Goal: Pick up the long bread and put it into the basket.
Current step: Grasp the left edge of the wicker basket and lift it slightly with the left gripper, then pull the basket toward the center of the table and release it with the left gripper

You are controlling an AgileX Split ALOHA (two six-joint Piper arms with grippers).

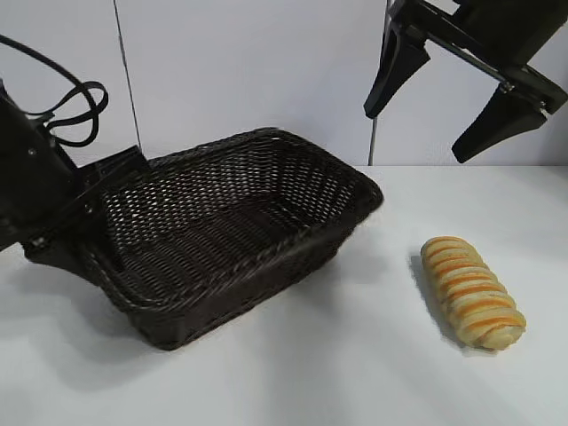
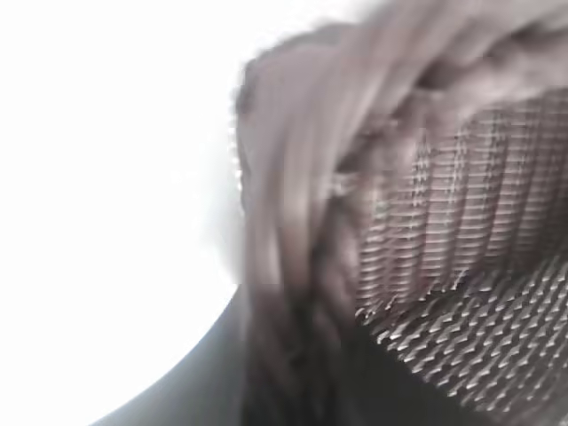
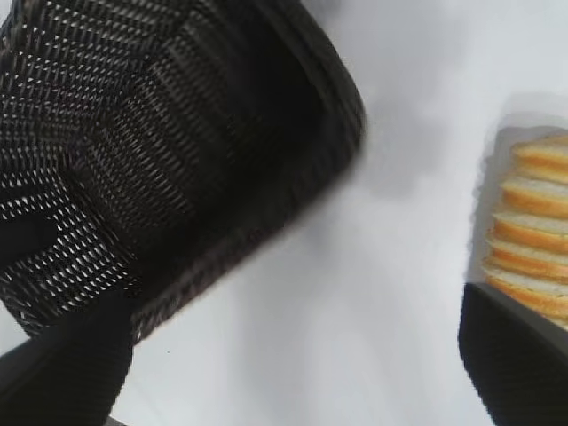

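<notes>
The basket's long side (image 1: 257, 286) is angled toward the wall panel. I should use my left gripper to swing the basket's clasped end (image 1: 119, 277) forward and set the basket straight before letting it go.
The long bread (image 1: 472, 291), a golden loaf with cream and orange ridges, lies on the white table right of the basket (image 1: 364, 191), a dark brown wicker one. In the right wrist view the long bread (image 3: 532, 222) is beside one finger and the basket (image 3: 177, 133) fills much of the left half. My right gripper (image 1: 415, 136) hangs open high above the table, between basket and bread, holding nothing; its wrist view shows the same open gripper (image 3: 288, 373). My left gripper (image 1: 89, 235) clasps the basket's left end, a finger on each side of the wall. The braided rim (image 2: 293, 222) runs through the middle of the left wrist view, with bare white to its left.
The white table (image 1: 355, 355) has bare room in front of the basket and around the bread. A pale wall panel (image 1: 248, 71) stands behind. A black cable (image 1: 75, 111) loops off the left arm.
</notes>
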